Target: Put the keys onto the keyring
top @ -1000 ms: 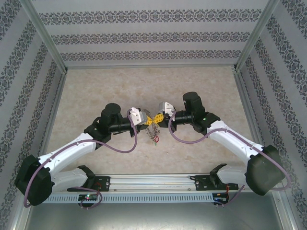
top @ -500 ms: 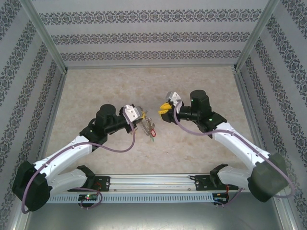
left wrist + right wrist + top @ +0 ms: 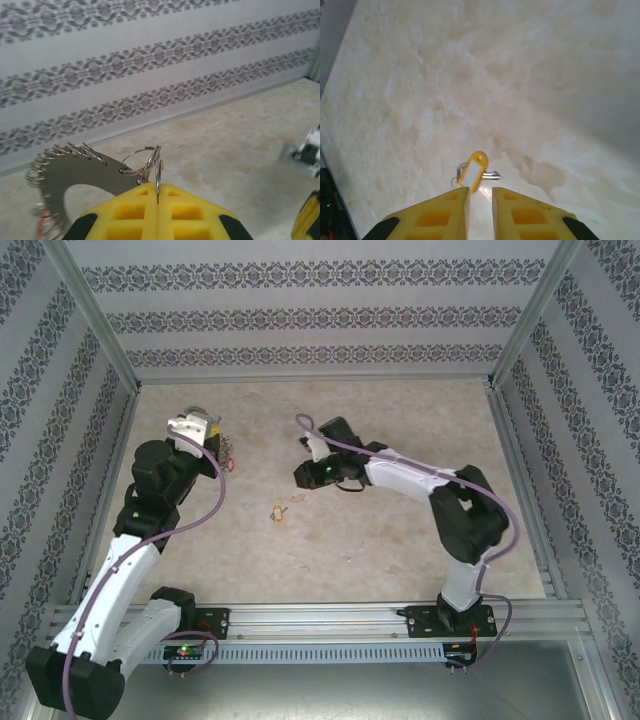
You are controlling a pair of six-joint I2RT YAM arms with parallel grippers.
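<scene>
My right gripper's fingers are open, and the yellow-tagged key lies free ahead of them. I should keep moving down toward its small ring until the fingers are on either side of the ring.
My left gripper is shut on a thin wire loop that hangs from the keyring, a flat grey hoop with small wire rings along its rim. In the top view the left gripper holds the keyring up at the far left of the table. One of the keys, with a yellow tag, lies flat on the table just beyond my right gripper. Its jaws stand a little apart with nothing between them. From above, that key lies near the table's middle, with the right gripper behind it and to its right.
The beige marbled table is walled by patterned panels on three sides, with a metal rail along the near edge. The left arm stands close to the left wall. The right arm's elbow rises at the right.
The left arm has swung from the centre to the far left, carrying the keyring. The right arm has stretched left and dipped over the yellow-tagged key on the table, its jaws now apart.
</scene>
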